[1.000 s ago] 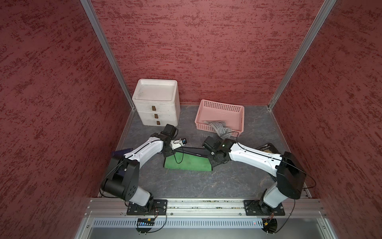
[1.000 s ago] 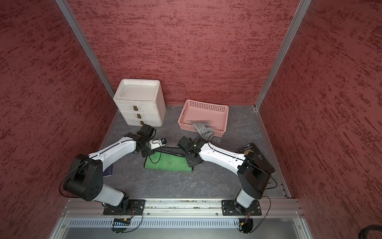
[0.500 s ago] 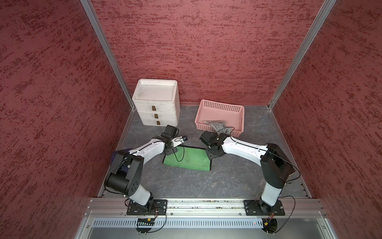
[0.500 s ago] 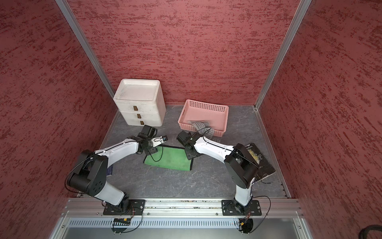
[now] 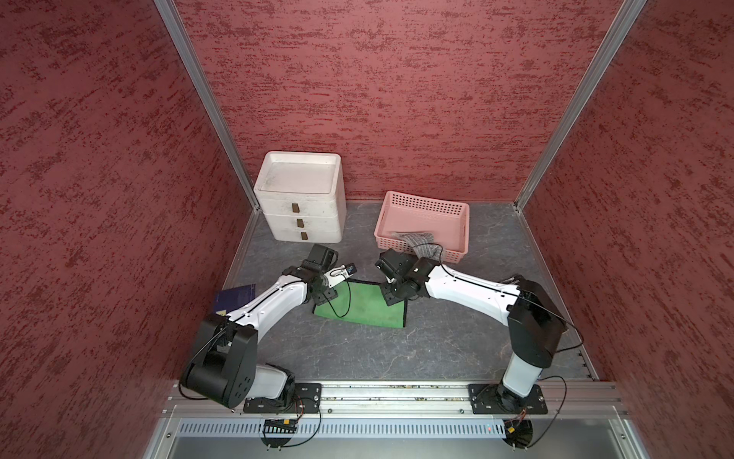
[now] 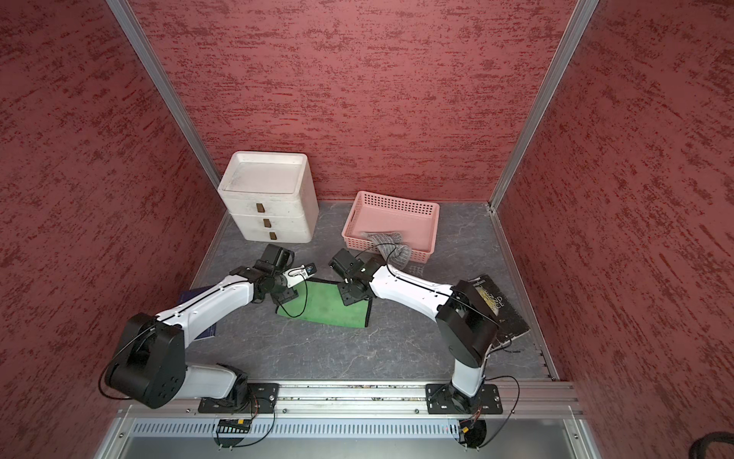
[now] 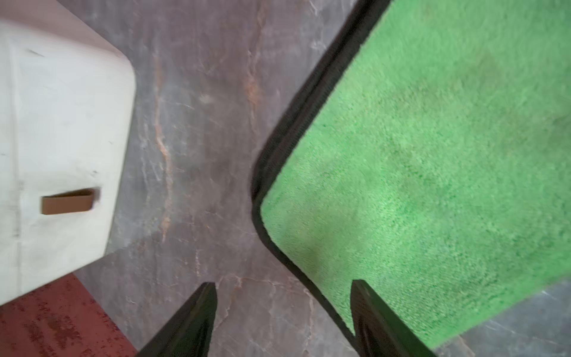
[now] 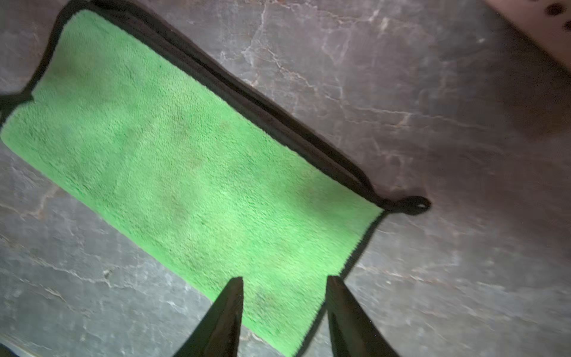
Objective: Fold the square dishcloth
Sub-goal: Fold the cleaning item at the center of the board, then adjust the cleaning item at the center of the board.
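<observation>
The doubled dishcloth's long side (image 5: 359, 322) lies crosswise, so I need to swing its loop end (image 5: 403, 316) toward me before my left gripper grasps that end for the next fold.
The green dishcloth (image 5: 363, 308) with black edging lies flat on the grey table, doubled over into a rectangle, in both top views (image 6: 325, 306). My left gripper (image 7: 282, 282) is open above the cloth's far left corner. One of its fingertips is over bare table, and its second fingertip (image 7: 360, 289) is over the cloth (image 7: 432, 154). My right gripper (image 8: 285, 277) is open above the cloth's right end (image 8: 200, 170), with nothing between its fingers. A small black hanging loop (image 8: 412, 205) sticks out from the cloth's corner.
A white three-drawer unit (image 5: 300, 206) stands at the back left. A pink basket (image 5: 423, 208) at the back right has a grey cloth (image 5: 421, 244) hanging over its rim. A blue book (image 5: 234, 302) lies at the left and a dark book (image 6: 496, 310) at the right.
A second ago both grippers were shut on the cloth's raised edge. They carried it toward the back, let go and opened. The cloth now lies flat and doubled over.
</observation>
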### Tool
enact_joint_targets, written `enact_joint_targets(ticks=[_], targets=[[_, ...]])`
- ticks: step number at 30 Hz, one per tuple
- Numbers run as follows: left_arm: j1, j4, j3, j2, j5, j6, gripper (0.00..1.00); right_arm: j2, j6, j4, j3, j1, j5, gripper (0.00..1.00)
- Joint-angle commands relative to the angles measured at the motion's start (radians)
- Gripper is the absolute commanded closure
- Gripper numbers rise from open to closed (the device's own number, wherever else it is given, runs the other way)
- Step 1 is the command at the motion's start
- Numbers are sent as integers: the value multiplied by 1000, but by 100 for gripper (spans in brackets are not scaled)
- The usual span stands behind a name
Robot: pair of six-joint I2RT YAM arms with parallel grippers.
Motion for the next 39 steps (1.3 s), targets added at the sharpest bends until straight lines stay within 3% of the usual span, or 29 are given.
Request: enact_joint_targets(ticks=[1, 7, 17, 21, 26, 29, 33, 39], targets=[[8, -53, -56, -17, 18, -20, 28, 55, 6, 94, -6, -57, -117, 63], [9, -3, -105, 19, -10, -23, 29, 76, 21, 140, -93, -95, -118, 68], [-7, 179, -89, 182, -121, -18, 29, -8, 74, 192, -301, -88, -111, 75], [-9, 228, -53, 217, -135, -4, 29, -105, 128, 213, -419, -36, -107, 78], [-40, 260, 25, 283, -140, 5, 28, -245, 216, 177, -497, 131, -91, 78], [-80, 267, 79, 328, -149, -5, 28, -326, 221, 171, -497, 167, -144, 76], [-116, 309, 129, 367, -138, -44, 27, -357, 166, 165, -412, 138, -209, 73], [-82, 244, 146, 231, -38, -124, 26, -176, 52, 177, -206, 17, -314, 73]])
